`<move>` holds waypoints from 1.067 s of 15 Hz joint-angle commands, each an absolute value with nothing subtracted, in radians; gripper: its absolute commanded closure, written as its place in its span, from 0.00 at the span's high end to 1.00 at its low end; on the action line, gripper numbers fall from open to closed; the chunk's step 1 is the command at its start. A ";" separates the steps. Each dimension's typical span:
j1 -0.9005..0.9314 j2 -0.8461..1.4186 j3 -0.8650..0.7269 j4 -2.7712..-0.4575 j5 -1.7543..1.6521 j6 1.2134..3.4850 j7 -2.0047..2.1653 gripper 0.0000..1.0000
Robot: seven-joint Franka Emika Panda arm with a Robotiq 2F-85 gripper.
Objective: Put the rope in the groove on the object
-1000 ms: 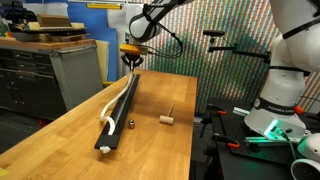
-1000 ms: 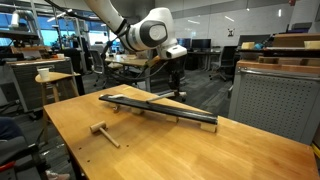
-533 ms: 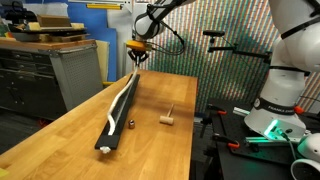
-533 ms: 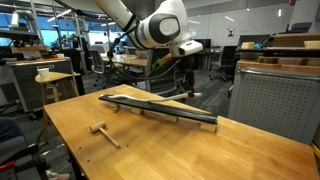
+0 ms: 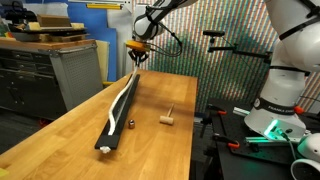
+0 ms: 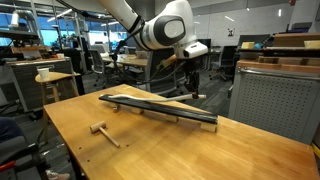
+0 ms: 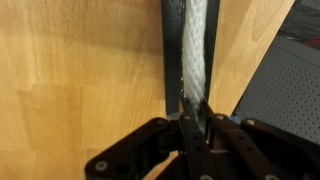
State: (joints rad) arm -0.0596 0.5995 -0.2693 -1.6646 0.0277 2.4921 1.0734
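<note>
The white rope bends out over the bar's cabinet side [image 6: 164, 100], so my gripper should swing the rope's end back across the bar and pull it toward the bar's far end [image 6: 208, 122].
The long black bar [image 5: 118, 108] lies lengthwise on the wooden table, also seen in an exterior view [image 6: 160, 108]. The white rope [image 5: 122, 96] runs towards the bar's far end, bending out over the bar's cabinet side. In the wrist view the rope [image 7: 196, 45] lies over the bar's groove [image 7: 172, 60]. My gripper [image 7: 194, 118] is shut on the rope's end, just above the bar's far end [image 5: 136, 62], at the table's far edge [image 6: 190, 93].
A small T-shaped wooden piece [image 5: 168, 118] lies beside the bar, also seen nearer the front [image 6: 103, 132]. A small dark item [image 5: 131, 124] sits next to the bar. A grey cabinet [image 5: 60, 75] stands beside the table.
My gripper has carried the rope's end further along the bar towards its far end and raised it slightly; between half a second ago and now it barely moves.
</note>
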 commanded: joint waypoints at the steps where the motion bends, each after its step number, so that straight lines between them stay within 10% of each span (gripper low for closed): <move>1: -0.067 0.654 -0.273 -1.578 0.041 2.453 1.118 0.03; 16: -0.103 0.685 -0.244 -1.548 0.036 2.462 1.092 0.03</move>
State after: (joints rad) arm -0.1004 0.6439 -0.2596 -1.6150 0.0280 2.4875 1.1220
